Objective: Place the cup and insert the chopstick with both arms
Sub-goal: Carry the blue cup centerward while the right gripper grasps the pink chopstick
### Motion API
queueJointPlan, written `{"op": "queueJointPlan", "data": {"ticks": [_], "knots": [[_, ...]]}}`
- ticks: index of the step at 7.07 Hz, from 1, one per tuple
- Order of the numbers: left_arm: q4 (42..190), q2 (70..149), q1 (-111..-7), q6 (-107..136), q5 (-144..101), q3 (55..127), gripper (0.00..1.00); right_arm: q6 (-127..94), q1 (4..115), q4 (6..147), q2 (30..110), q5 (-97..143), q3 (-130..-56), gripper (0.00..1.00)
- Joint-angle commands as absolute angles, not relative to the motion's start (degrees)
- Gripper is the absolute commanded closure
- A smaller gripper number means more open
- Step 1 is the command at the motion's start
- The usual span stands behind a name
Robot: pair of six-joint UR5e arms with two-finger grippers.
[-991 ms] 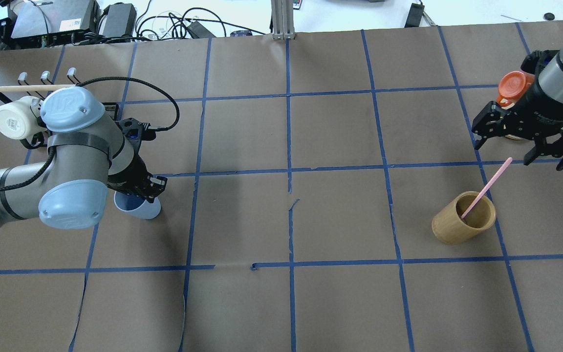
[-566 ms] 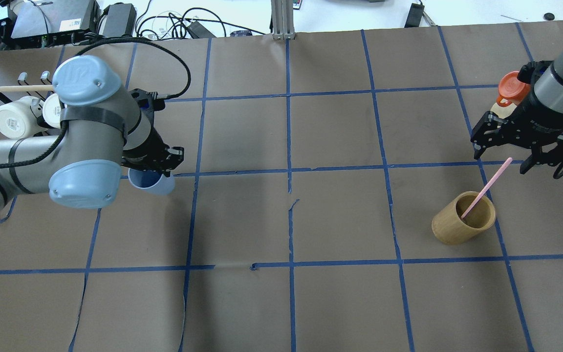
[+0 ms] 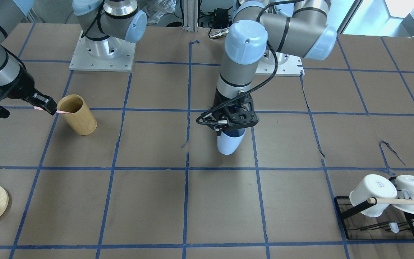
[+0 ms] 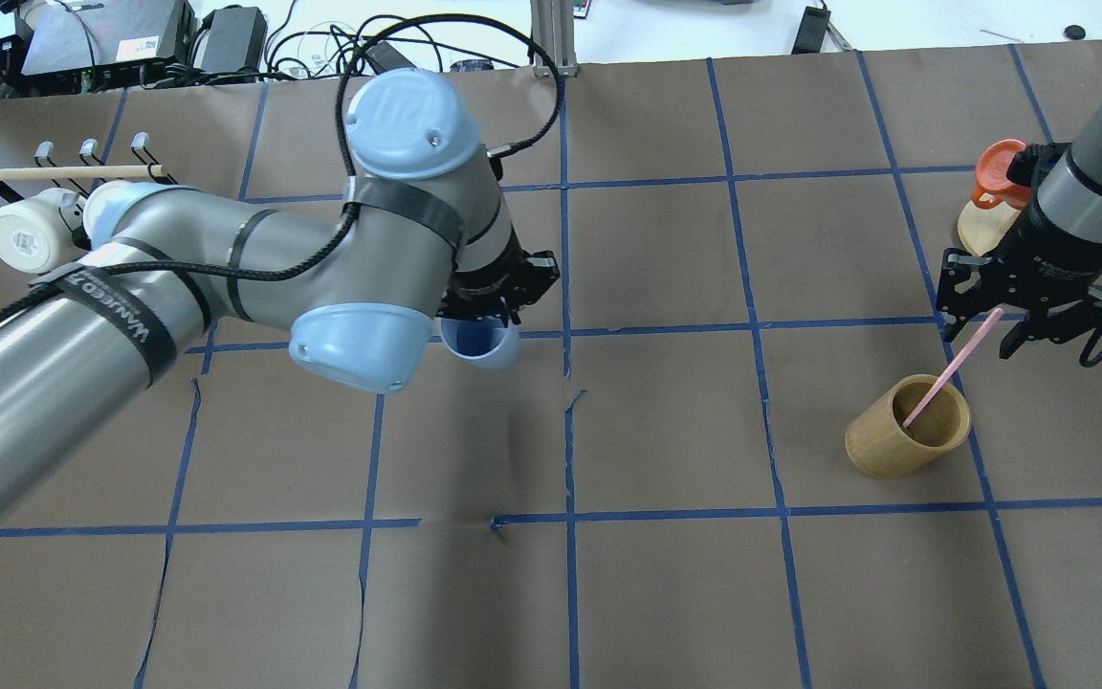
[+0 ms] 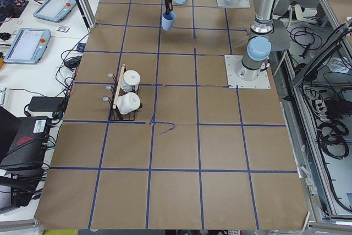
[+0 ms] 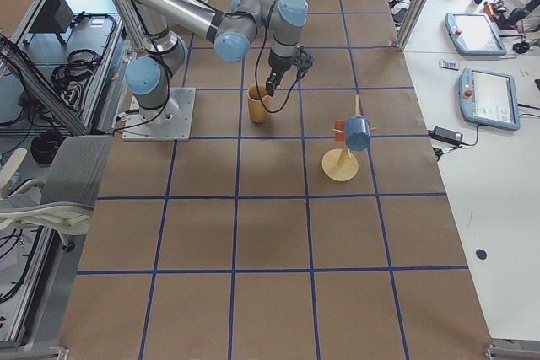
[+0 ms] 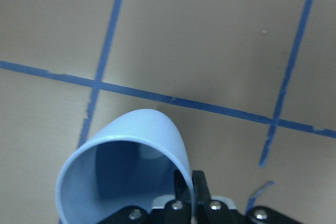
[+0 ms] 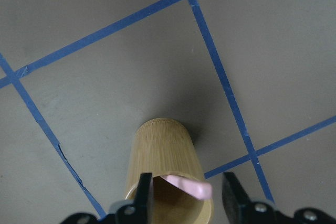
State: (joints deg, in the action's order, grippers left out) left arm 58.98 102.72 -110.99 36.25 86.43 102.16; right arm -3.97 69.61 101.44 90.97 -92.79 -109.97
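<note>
The pink chopstick [image 3: 63, 112] should slip out when I lift, and the tan wooden holder should stay standing, because the holder's opening [image 3: 72, 104] is far wider than the chopstick.
My left gripper [image 4: 492, 316] is shut on the rim of the pale blue cup [image 4: 481, 346] and holds it tilted above the table near the middle. The cup also shows in the front view [image 3: 229, 144] and in the left wrist view [image 7: 126, 150]. The pink chopstick [image 4: 951, 371] leans in the tan wooden holder [image 4: 895, 445] at the right. My right gripper [image 4: 980, 330] is open, with its fingers on either side of the stick's top end. In the right wrist view the stick's end [image 8: 188, 186] lies between the fingers, touching neither, above the holder [image 8: 163, 150].
A black rack with a wooden rod and two white mugs [image 4: 25, 234] stands at the far left. A wooden peg stand with an orange cup [image 4: 996, 167] stands behind my right gripper. Blue tape lines grid the brown table [image 4: 666, 593].
My left arm has carried the cup to the right, from beside the rack to near the table's middle. My right gripper has moved nearer, and now straddles the stick's top end.
</note>
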Motion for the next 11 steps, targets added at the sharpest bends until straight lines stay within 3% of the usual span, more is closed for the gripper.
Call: {"op": "queueJointPlan", "data": {"ticks": [1, 2, 4, 5, 6, 10, 11], "knots": [[53.0, 106.2, -115.2, 42.5, 86.0, 101.7, 1.00, -2.9, 69.6, 101.5, 91.0, -92.9, -110.0, 0.61], [50.0, 107.9, -115.2, 42.5, 86.2, 101.6, 1.00, -2.9, 69.5, 101.6, 91.0, -92.9, -110.0, 0.68], [49.0, 110.9, -115.2, 42.5, 86.2, 99.2, 1.00, -1.9, 68.0, 102.9, 90.7, -92.8, -110.1, 0.67], [49.0, 112.1, -115.2, 42.4, 86.2, 98.8, 0.93, -1.8, 67.3, 102.7, 90.7, -92.7, -110.1, 0.67], [49.0, 112.7, -115.2, 42.1, 86.1, 98.7, 0.01, -1.8, 67.4, 102.8, 90.9, -92.7, -110.1, 0.67], [51.3, 111.6, -114.3, 39.5, 86.4, 93.5, 0.00, -1.8, 67.5, 102.8, 91.4, -91.8, -110.0, 0.92], [58.5, 109.9, -111.3, 31.4, 88.3, 91.6, 0.00, -1.8, 67.5, 102.8, 91.4, -91.8, -109.8, 0.96]]}}
